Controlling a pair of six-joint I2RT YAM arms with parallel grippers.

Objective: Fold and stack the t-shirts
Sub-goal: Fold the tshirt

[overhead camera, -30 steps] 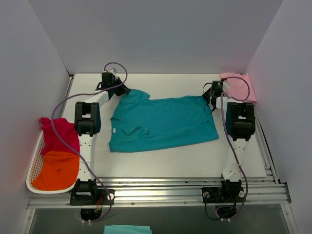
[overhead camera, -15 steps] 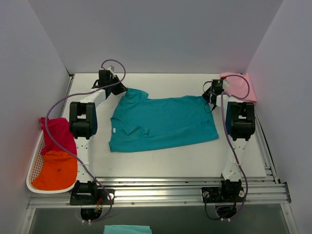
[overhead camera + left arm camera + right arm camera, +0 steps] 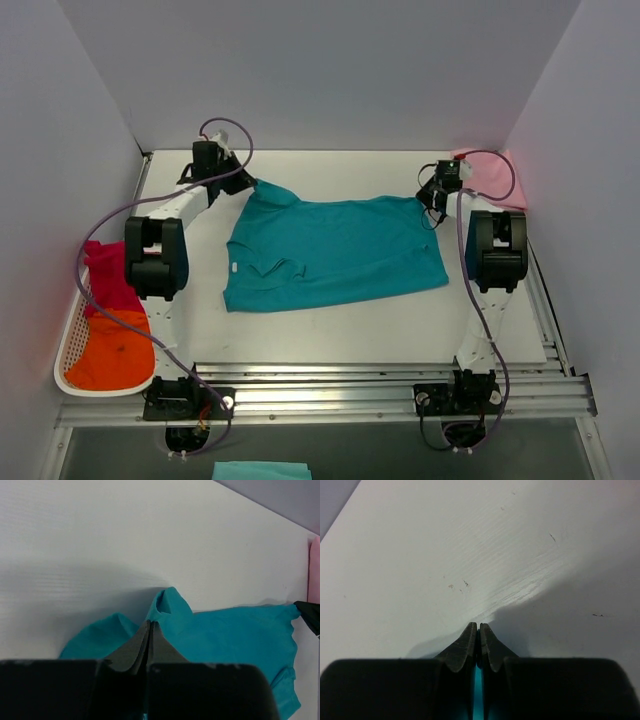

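The far corners of the teal t-shirt (image 3: 412, 203) are pinched in my grippers, so my right gripper keeps folding its corner toward me until that corner lies over the t-shirt's middle.
A teal t-shirt (image 3: 330, 250) lies spread on the white table, neck to the left. My left gripper (image 3: 250, 184) is shut on its far left corner; the left wrist view shows the closed gripper (image 3: 149, 625) pinching teal fabric (image 3: 230, 635). My right gripper (image 3: 425, 200) is shut on the shirt's far right corner; in the right wrist view a teal strip (image 3: 478, 690) shows between the closed fingers (image 3: 490, 650). A pale pink shirt (image 3: 490, 178) lies folded at the far right. A magenta-red shirt (image 3: 118, 280) and an orange shirt (image 3: 115, 350) lie in the basket.
A white plastic basket (image 3: 66, 362) stands at the left table edge. Grey walls close in the back and both sides. A metal rail (image 3: 350, 385) runs along the near edge. A teal patch (image 3: 262, 470) shows below the table.
My left gripper has lifted the shirt's far left corner up off the table. The right gripper has risen slightly.
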